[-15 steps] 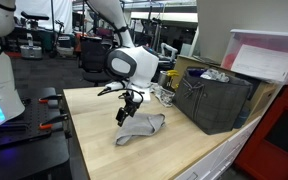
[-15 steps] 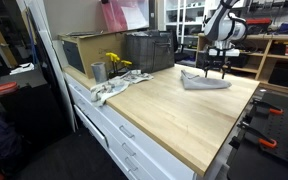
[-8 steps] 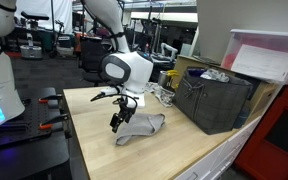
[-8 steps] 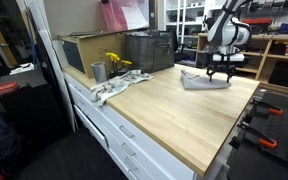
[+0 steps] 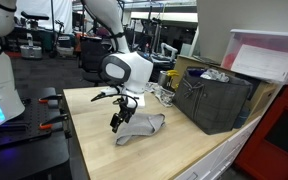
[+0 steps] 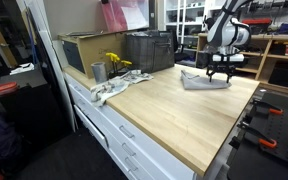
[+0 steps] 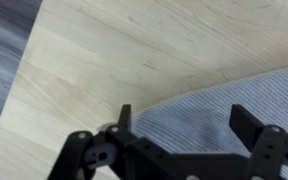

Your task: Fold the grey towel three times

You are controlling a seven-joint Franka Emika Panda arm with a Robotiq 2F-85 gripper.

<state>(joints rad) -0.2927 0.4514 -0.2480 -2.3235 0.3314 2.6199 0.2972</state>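
Observation:
The grey towel's edge (image 7: 220,90) runs at a slant across the robot's open gripper and the towel's corner is off by a finger, so the gripper should move back, turn and pinch that corner (image 7: 140,118).
The grey towel (image 5: 142,128) lies folded on the light wooden table (image 5: 94,140), also seen in the other exterior view (image 6: 202,81). In the wrist view the towel (image 7: 214,105) fills the lower right, its curved edge running across the wood. My gripper (image 5: 118,122) hangs just above the towel's near corner; it also shows in an exterior view (image 6: 221,71). Its two fingers (image 7: 184,120) are spread wide apart with nothing between them but the towel below.
A dark crate (image 5: 216,98) stands at the table's far end, with a pink-and-white box (image 5: 266,55) behind it. A metal cup with yellow flowers (image 6: 104,68) and a white cloth (image 6: 109,90) lie near the crate. The table edge (image 5: 79,150) is close to the towel.
One second ago the gripper was higher and further back over the towel; it moved down toward the towel's near corner. Nothing has changed in the last half second.

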